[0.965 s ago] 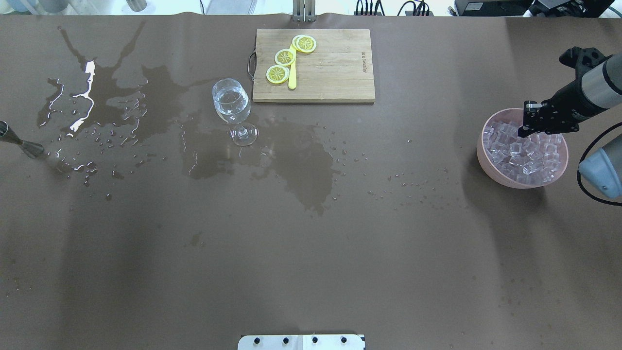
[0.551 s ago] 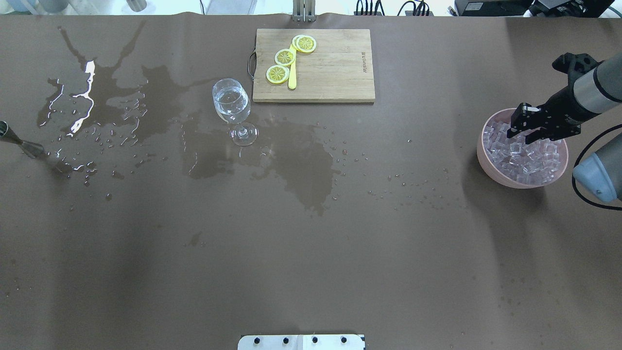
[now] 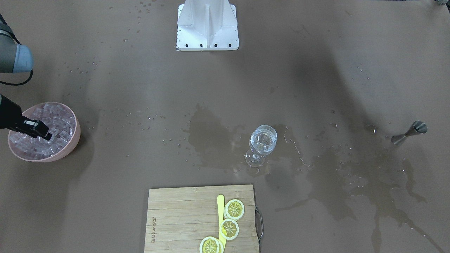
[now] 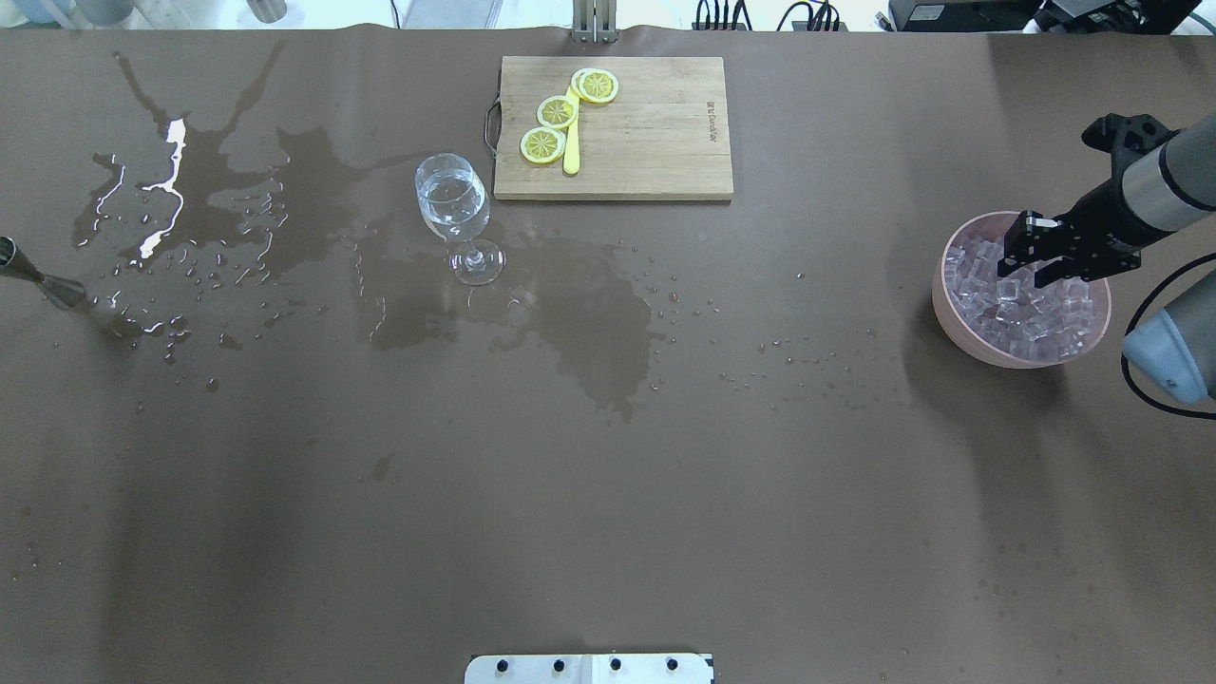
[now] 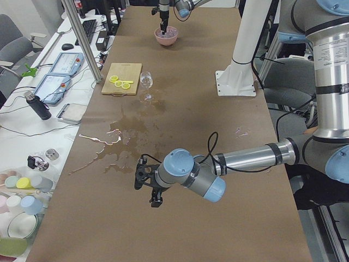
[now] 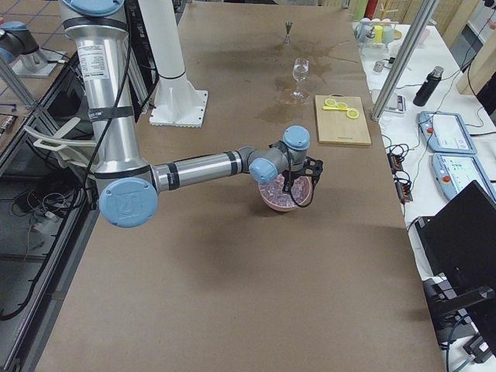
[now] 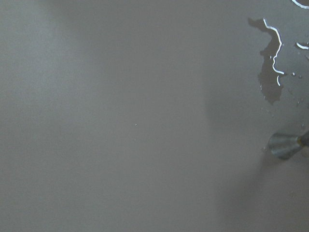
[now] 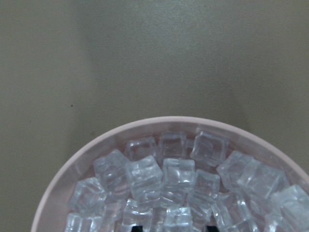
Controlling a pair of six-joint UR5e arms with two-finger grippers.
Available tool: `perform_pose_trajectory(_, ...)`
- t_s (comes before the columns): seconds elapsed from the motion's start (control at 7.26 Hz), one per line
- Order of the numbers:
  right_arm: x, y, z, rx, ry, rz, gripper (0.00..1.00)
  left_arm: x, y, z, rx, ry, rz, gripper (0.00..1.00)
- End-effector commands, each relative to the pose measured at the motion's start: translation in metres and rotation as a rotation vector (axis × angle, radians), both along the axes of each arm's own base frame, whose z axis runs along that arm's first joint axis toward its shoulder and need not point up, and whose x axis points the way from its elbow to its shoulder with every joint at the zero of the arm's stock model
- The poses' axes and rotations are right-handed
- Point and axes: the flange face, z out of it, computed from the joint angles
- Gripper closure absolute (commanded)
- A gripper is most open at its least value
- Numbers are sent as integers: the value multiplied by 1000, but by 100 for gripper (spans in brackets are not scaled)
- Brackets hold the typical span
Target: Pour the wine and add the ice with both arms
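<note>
Next, I swing my left gripper back, tilt it level and reach around the jigger's waist (image 3: 406,134), because the jigger (image 3: 410,132) stands upright, off to one side of my down-facing left gripper.
A wine glass (image 4: 452,199) holding clear wine stands left of centre; it also shows in the front-facing view (image 3: 263,140). A pink bowl (image 4: 950,318) at the right is full of ice cubes (image 4: 1026,309). My right gripper (image 4: 1031,269) hangs over the bowl with its fingers apart and their tips down among the top cubes (image 8: 164,179). It grips nothing that I can see. My left gripper (image 5: 153,191) shows only in the exterior left view, high over the table's left end. It is wide open.
A metal jigger (image 4: 43,277) stands upright at the far left beside wet spill patches (image 4: 190,218). A larger spill (image 4: 579,323) spreads right of the glass. A wooden cutting board (image 4: 646,133) with lemon slices (image 4: 558,111) sits at the back.
My right gripper has turned a little over the bowl, its fingers now show spread apart, and it has shifted slightly toward the ice. The glass and the jigger have stayed put.
</note>
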Motion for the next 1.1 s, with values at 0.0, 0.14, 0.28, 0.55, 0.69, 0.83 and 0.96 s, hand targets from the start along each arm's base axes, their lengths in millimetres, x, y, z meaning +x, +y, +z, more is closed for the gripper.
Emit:
perform_pose_trajectory(0.0, -6, 0, 11, -8, 19, -5, 47, 1, 10, -10, 1, 79, -109, 2)
perform_pose_trajectory(0.14, -10, -1, 11, -9, 20, -10, 47, 2, 27, -4, 18, 93, -125, 2)
perform_pose_trajectory(0.28, -10, -2, 11, -9, 20, -10, 47, 1, 38, 1, 29, 76, -140, 2)
perform_pose_trajectory(0.55, -11, 0, 13, -13, 22, -12, 47, 1, 63, 9, 45, 73, -145, 2)
perform_pose_trajectory(0.69, -12, 2, 15, -12, 20, -14, 48, 2, 60, 8, 42, 74, -145, 2)
perform_pose_trajectory(0.83, -13, 4, 16, -9, 19, -17, 50, 2, 47, 3, 24, 74, -144, 2)
perform_pose_trajectory(0.96, -15, 5, 16, -11, 19, -20, 51, 2, 32, -15, -7, 72, -144, 2)
